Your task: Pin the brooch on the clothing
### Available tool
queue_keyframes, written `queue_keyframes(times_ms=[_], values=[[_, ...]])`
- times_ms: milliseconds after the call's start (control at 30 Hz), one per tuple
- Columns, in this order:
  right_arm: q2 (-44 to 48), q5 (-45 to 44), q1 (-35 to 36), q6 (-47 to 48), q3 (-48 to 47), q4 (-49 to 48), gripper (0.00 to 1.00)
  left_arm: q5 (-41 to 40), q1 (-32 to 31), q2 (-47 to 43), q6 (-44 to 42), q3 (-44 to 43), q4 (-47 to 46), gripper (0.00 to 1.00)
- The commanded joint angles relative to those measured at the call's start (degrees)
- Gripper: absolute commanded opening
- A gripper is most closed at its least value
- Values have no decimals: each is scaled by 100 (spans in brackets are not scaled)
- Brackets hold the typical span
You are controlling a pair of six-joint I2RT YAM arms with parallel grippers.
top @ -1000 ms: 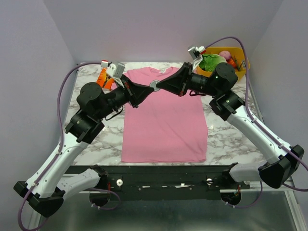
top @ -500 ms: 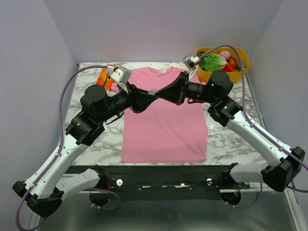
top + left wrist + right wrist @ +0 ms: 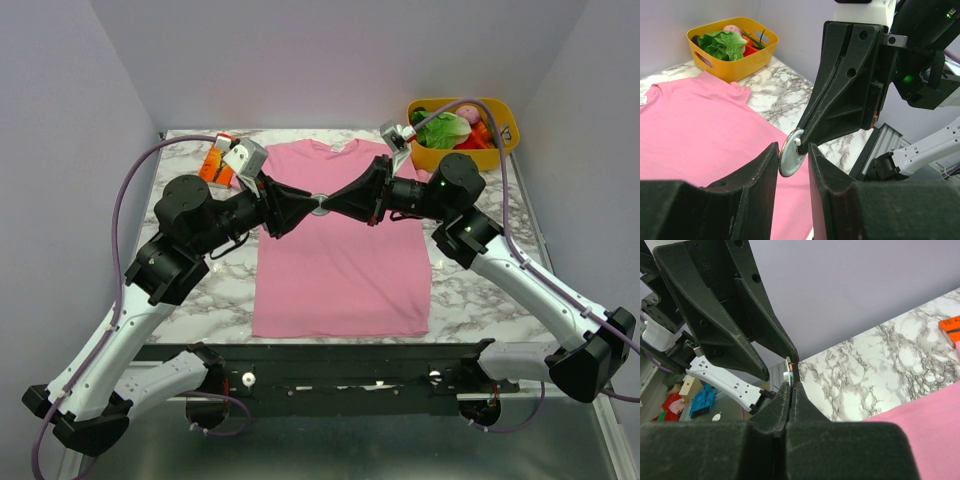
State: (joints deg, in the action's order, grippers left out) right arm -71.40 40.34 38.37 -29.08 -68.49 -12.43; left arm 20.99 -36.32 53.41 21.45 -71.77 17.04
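The brooch (image 3: 792,155) lies slanted across my left gripper's open fingers. I should line them up with the brooch's free edge (image 3: 784,172) and grip it before my right gripper opens.
The brooch (image 3: 319,201), a small round disc with a white back, hangs in the air above the chest of the pink T-shirt, the clothing (image 3: 340,265), which lies flat on the marble table. My right gripper (image 3: 335,203) is shut on the brooch's edge (image 3: 789,371). My left gripper (image 3: 793,146) faces it tip to tip and stands open, one jaw on each side of the brooch (image 3: 790,160). The left-hand jaw is at the disc's face, the other a little apart from it.
A yellow basket (image 3: 500,150) with toy vegetables stands at the back right corner. An orange package (image 3: 215,165) lies at the back left beside the shirt's sleeve. The purple walls close in on three sides.
My left gripper has opened its jaws and now stands around the brooch. Both grippers, with the brooch, have shifted a little toward the near side over the shirt.
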Motion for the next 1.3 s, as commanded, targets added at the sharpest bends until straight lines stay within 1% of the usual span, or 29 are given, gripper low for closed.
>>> queue_keyframes(times_ms=[0,200,333,467,500,533,600,733,800,867,900,933,1000,1033,1100,1200,1233,1267], values=[[170,9,30,-1,90,-155,1,282,46,-111,-106,-145,107,35],[187,27,30,-27,99,-190,1,511,54,38,-1,-162,54,29],[214,18,30,-36,116,-199,1,546,54,108,-1,-162,63,20],[214,0,30,-36,125,-216,1,529,54,152,-9,-180,72,18],[214,9,30,-36,125,-225,1,502,54,179,-18,-197,80,18],[214,18,30,-36,125,-234,1,485,54,187,-27,-197,133,25],[222,27,30,-36,108,-234,1,450,54,179,-53,-206,151,32],[223,62,30,-36,99,-251,1,353,72,188,-115,-215,229,38],[240,53,30,-28,99,-243,1,327,90,205,-141,-224,265,40],[249,53,30,-19,116,-252,1,318,125,205,-133,-224,300,39],[266,62,39,-19,116,-260,1,326,133,196,-133,-215,300,38],[258,71,30,-10,116,-260,1,326,142,196,-141,-206,274,33],[267,79,39,-19,125,-269,1,362,151,188,-133,-197,256,28],[267,88,30,-1,125,-269,1,388,160,188,-124,-180,204,24],[249,97,30,8,125,-260,1,467,160,179,-124,-162,160,22],[196,45,39,69,108,-164,1,581,169,205,-124,-180,107,7],[188,10,30,87,108,-138,1,573,169,205,-115,-197,107,0],[153,-17,30,104,108,-76,1,546,169,205,-106,-206,115,0]])
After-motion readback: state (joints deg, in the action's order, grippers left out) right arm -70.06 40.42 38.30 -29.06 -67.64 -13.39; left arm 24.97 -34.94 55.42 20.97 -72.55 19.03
